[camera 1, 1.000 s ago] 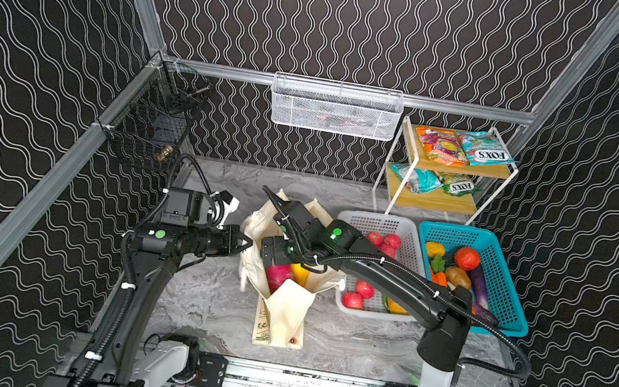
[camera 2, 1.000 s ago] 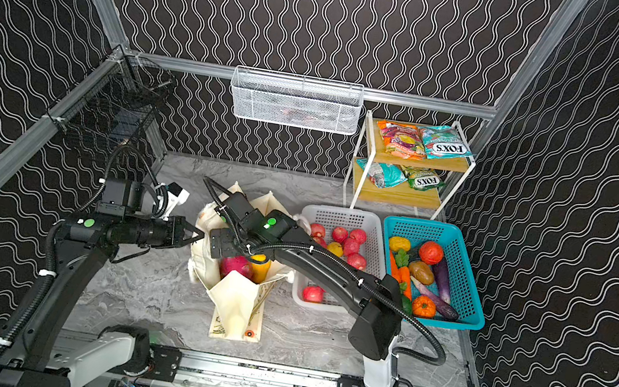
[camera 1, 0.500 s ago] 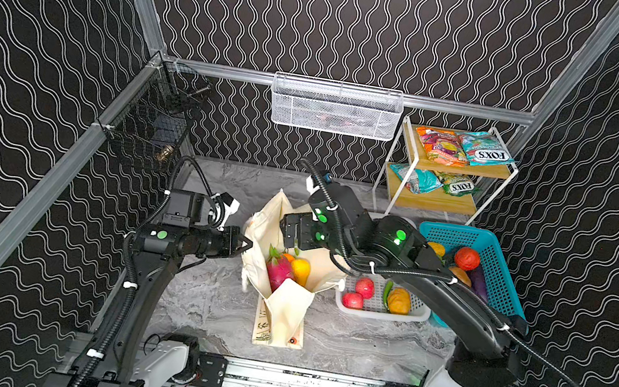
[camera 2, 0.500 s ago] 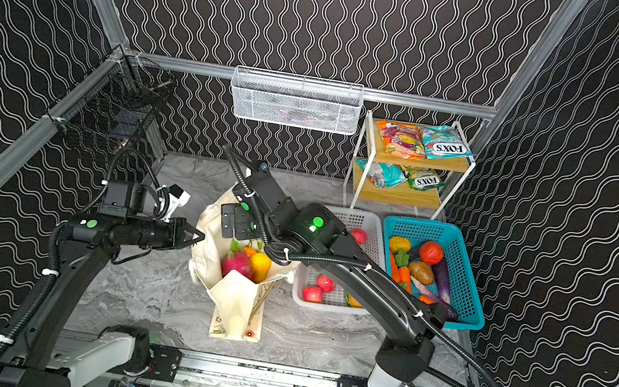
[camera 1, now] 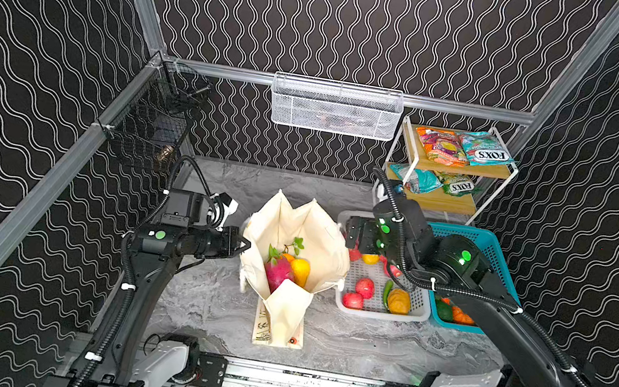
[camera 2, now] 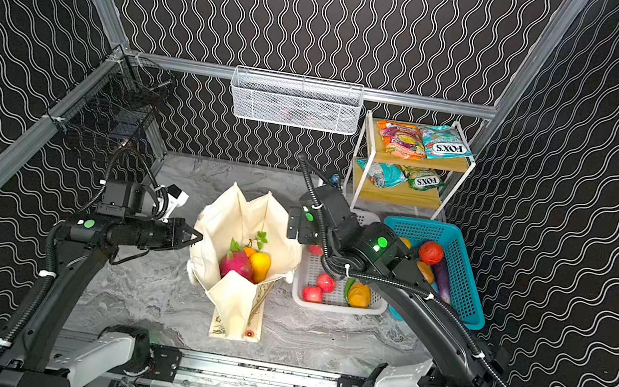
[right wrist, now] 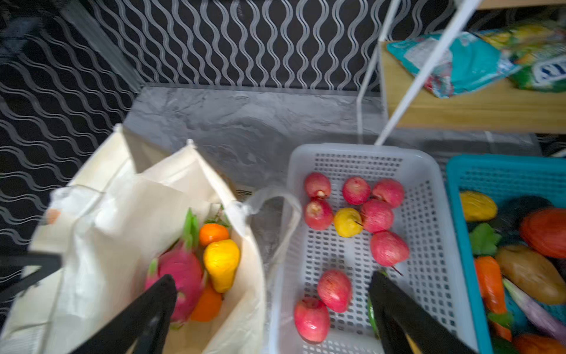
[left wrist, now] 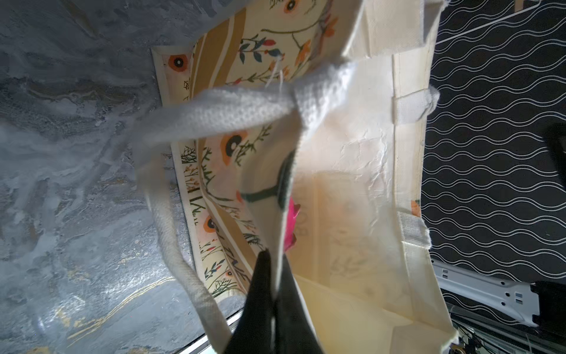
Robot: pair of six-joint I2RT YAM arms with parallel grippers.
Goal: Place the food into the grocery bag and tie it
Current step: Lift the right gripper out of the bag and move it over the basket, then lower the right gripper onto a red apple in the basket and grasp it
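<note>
I can see the basket's bottom (camera 1: pixel 377 290) between the red apple and the green pepper, so my right gripper goes to that apple (camera 1: pixel 365 286) next until its fingers are on both sides of it.
The cream grocery bag (camera 1: pixel 303 223) (camera 2: pixel 254 215) stands open mid-table. Inside it lie a pink dragon fruit (right wrist: pixel 183 272), a yellow pear (right wrist: pixel 220 260) and oranges (right wrist: pixel 213 234); both top views show the dragon fruit (camera 1: pixel 278 274) (camera 2: pixel 235 266). My left gripper (camera 1: pixel 245 244) (left wrist: pixel 274 266) is shut on the bag's left rim (left wrist: pixel 280 214). The right gripper (right wrist: pixel 271 277) (camera 1: pixel 353 237) hangs open and empty above the gap between bag and white basket. FOX'S snack packets (camera 1: pixel 462 147) (camera 2: pixel 421 140) lie on the shelf.
A white perforated basket (camera 1: pixel 377 312) (right wrist: pixel 361 150) with red apples sits right of the bag. Beside it a teal basket (camera 2: pixel 462 278) (right wrist: pixel 502 168) holds a tomato (camera 2: pixel 431 252) and vegetables. A white-framed shelf (camera 1: pixel 445 201) stands behind. A loose bag handle (right wrist: pixel 288 220) droops over the white basket's rim.
The right arm has pulled out of the bag and swung right, to above the white basket's near-bag edge, jaws open throughout. The left gripper has kept its hold on the bag rim.
</note>
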